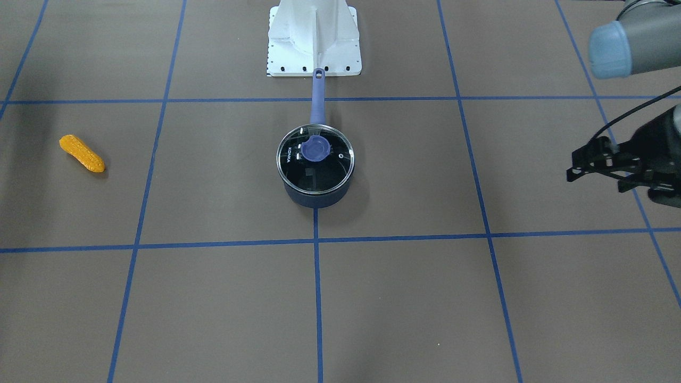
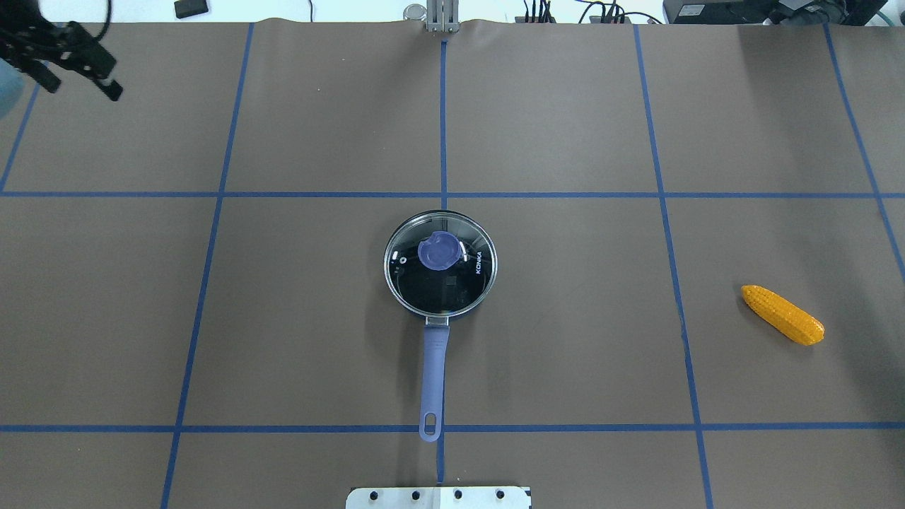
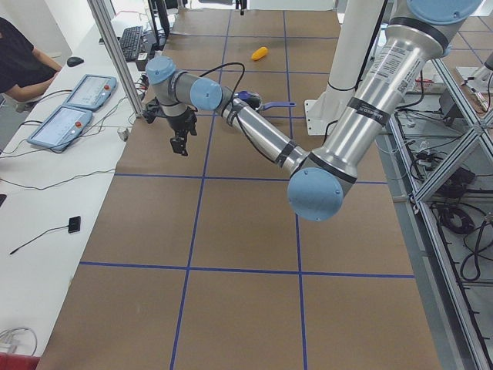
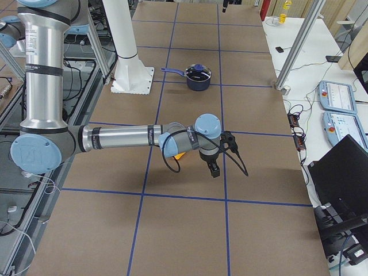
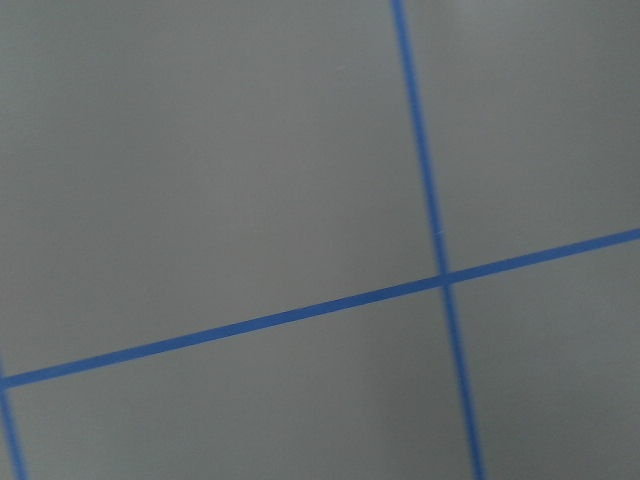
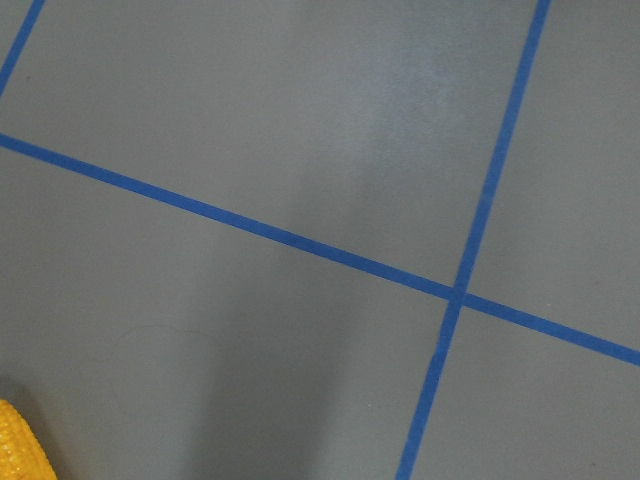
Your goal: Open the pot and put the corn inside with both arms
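Observation:
The pot (image 1: 315,199) should be empty inside when I lift the glass lid off, because only plain darkness can be seen through the glass lid (image 1: 313,176).
The pot (image 2: 440,311), a dark navy saucepan with a long lavender handle (image 2: 432,382), stands at the table's middle, handle toward the robot base. A round glass lid (image 2: 440,265) with a lavender knob sits on it. It also shows in the front view (image 1: 316,194). The corn (image 2: 781,314) lies on the table far to the pot's right; it also shows in the front view (image 1: 81,153) and at the right wrist view's corner (image 6: 18,448). My left gripper (image 2: 83,88) hovers open and empty far left of the pot. My right gripper (image 4: 213,168) shows only in the exterior right view, near the corn; I cannot tell its state.
The brown table is marked with blue tape lines. The white robot base (image 1: 314,40) stands just behind the pot's handle. Operator desks with tablets (image 3: 65,116) and cables lie beyond the table's far edge.

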Controlling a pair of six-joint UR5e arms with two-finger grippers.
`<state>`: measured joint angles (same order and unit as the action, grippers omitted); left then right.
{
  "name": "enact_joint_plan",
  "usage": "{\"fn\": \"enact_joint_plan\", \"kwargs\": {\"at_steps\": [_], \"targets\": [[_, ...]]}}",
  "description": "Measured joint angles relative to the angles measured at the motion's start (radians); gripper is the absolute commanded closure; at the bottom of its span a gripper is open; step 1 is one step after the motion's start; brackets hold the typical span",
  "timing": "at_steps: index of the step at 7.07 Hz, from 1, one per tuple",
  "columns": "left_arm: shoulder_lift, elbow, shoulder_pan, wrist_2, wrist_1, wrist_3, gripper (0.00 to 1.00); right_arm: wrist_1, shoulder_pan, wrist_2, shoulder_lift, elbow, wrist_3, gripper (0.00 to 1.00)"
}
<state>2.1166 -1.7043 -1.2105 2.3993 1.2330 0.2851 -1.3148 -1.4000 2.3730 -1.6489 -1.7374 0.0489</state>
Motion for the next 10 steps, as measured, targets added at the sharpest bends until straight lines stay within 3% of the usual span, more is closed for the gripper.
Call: {"fn": "enact_joint_plan", "kwargs": {"at_steps": [3, 5, 7, 10], "targets": [[0.266, 0.109, 0.210, -0.089, 0.008, 0.219, 0.00, 0.001, 0.160, -0.013, -0.011, -0.025, -0.002, 0.00], [0.395, 0.173, 0.314, -0.167, 0.013, 0.256, 0.00, 0.001, 0.245, -0.024, -0.014, -0.045, -0.003, 0.00], [0.444, 0.199, 0.393, -0.227, 0.034, 0.262, 0.00, 0.001, 0.309, -0.038, -0.011, -0.054, -0.010, 0.01], [0.475, 0.276, 0.465, -0.233, 0.123, 0.275, 0.00, 0.001, 0.387, -0.078, -0.004, -0.072, -0.069, 0.01]]}}
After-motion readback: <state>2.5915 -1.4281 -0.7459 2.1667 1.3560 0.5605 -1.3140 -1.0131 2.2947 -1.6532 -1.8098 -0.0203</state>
